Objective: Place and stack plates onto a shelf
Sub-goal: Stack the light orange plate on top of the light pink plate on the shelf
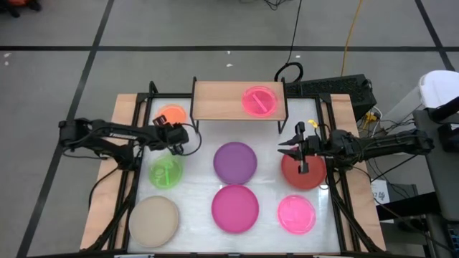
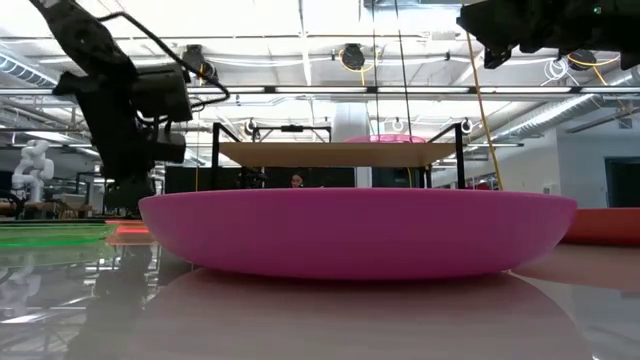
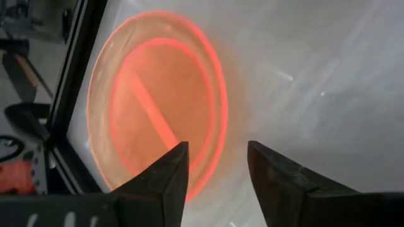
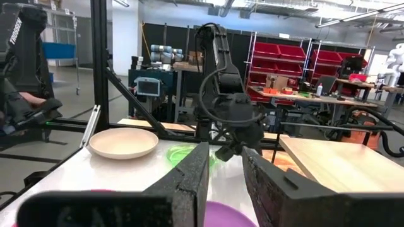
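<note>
The orange plate will tilt steeply but keep its shape when I lift it, because my left gripper is at just one side of the orange plate's rim (image 3: pixel 221 120).
The light-wood shelf (image 1: pixel 222 100) stands at the far middle of the table, with one translucent pink plate (image 1: pixel 259 100) lying flat on its right half. On the table lie the orange (image 1: pixel 171 113), green (image 1: pixel 166 172), purple (image 1: pixel 235 161), red (image 1: pixel 305 175), magenta (image 1: pixel 235 208), second pink (image 1: pixel 296 214) and beige (image 1: pixel 153 218) plates. My left gripper (image 1: pixel 177 141) is open and empty, just above the orange plate's (image 3: pixel 158 107) rim, between the orange and green plates. My right gripper (image 1: pixel 290 147) is open and empty above the red plate's far left edge, pointing left.
Black frame rails (image 1: pixel 136 172) run along the table's left and right sides. The shelf's left half (image 1: pixel 215 100) is bare wood. In the low view the magenta plate (image 2: pixel 360 235) fills the foreground and the shelf (image 2: pixel 340 153) stands behind it. Cables lie at the far right.
</note>
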Robot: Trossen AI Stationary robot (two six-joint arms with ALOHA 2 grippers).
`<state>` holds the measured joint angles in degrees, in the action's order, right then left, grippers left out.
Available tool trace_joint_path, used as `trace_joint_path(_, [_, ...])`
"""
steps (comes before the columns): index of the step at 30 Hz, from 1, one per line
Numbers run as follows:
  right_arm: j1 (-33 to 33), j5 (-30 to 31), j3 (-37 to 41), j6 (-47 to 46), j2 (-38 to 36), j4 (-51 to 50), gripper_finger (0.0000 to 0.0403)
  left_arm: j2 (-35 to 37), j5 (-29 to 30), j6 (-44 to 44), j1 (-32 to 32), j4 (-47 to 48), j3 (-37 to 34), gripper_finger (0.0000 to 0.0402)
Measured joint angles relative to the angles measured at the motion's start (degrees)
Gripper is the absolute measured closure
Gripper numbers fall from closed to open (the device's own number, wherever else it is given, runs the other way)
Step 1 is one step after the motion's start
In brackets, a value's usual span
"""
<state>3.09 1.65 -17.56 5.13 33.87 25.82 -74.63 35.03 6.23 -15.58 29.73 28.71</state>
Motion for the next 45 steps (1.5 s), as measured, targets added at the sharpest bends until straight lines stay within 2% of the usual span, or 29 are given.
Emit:
trace_joint_path(10, [0.00,0.00,0.00,0.00,0.24,0.00,0.0324,-1.16,-0.79,-0.50,-6.81,-4.44,0.00,0.0229])
trace_joint_path(14, [0.02,0.00,0.00,-0.02,0.24,0.00,0.0324,-1.16,-5.71,-0.54,-8.96,-6.68,0.00,0.0229])
trace_joint_path(28, [0.00,0.00,0.00,-0.04,0.24,-0.50,0.0324,-1.47,-6.61,-0.51,-10.26,-6.81,-0.02,0.0233])
trace_joint_path(30, [0.00,0.00,0.00,-0.04,0.22,-0.50,0.0324,-2.46,-6.60,-0.50,-10.32,-6.74,-0.05,0.0248])
trace_joint_path(36, [0.00,0.02,0.00,-0.39,0.22,-0.55,0.0324,-6.53,-6.52,0.38,-10.63,-7.27,0.13,0.0328])
trace_joint_path(41, [0.00,0.06,0.00,-0.55,0.22,-0.81,0.0324,-6.75,-6.22,0.24,-9.74,-7.57,0.08,0.0385])
trace_joint_path(45, [0.01,1.35,0.00,-0.52,0.22,-0.83,0.0324,-6.15,-6.46,-0.08,-9.38,-7.39,0.00,0.0395])
